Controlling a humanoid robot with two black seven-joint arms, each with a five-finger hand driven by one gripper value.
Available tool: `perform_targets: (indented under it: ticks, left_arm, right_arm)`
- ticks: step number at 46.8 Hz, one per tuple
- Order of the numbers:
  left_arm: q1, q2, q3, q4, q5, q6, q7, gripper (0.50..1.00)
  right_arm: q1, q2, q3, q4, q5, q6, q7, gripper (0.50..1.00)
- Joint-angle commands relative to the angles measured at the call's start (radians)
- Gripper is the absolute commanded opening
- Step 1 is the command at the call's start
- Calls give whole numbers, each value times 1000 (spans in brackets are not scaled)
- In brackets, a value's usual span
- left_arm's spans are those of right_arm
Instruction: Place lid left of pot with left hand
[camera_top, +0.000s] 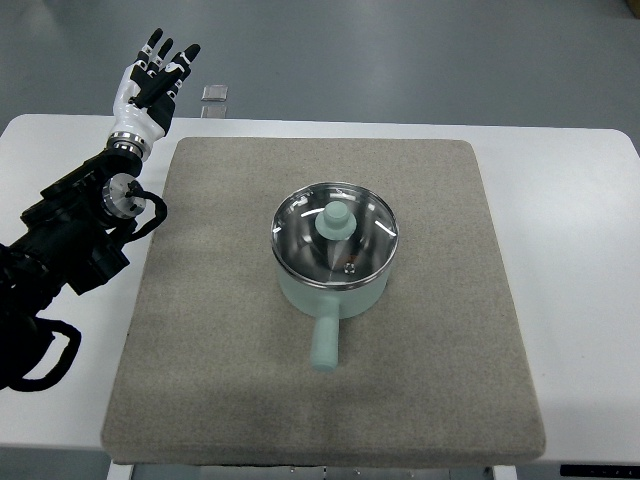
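Only shiny dark grey can be seen through the glass lid (305, 245), so the robot should expect an empty pot when it raises the lid from the pot (308, 297) by the lid's knob.
A pale green pot (333, 290) stands in the middle of the grey mat (200, 360), its handle (326, 343) pointing toward the near edge. On the pot rests a glass lid (335, 233) with a metal rim and a pale green knob (335, 216). My left hand (152, 78) is raised past the mat's far left corner, well away from the pot. Its fingers are spread and hold nothing. The black left arm (70, 240) enters from the left edge.
The mat lies on a white table (570, 230). A small clear object (215, 94) sits at the table's far edge, just right of my left hand. Bare mat lies left of the pot.
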Motion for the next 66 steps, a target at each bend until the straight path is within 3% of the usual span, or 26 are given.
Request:
perform_targets:
  ticks: [1,7,48,66]
  left_arm:
    - [0,0,0,0,0,0,-4,992]
    - [0,0,0,0,0,0,-33,994]
    - [-1,0,28,-14,16,5,-21,992]
    - [-47,33,238,-28,35,1,-20,994]
  right_arm:
    - [0,0,0,0,0,0,0,921]
    - [0,0,0,0,0,0,0,921]
    - [0,0,0,0,0,0,0,924]
    - [0,0,0,0,0,0,0,924]
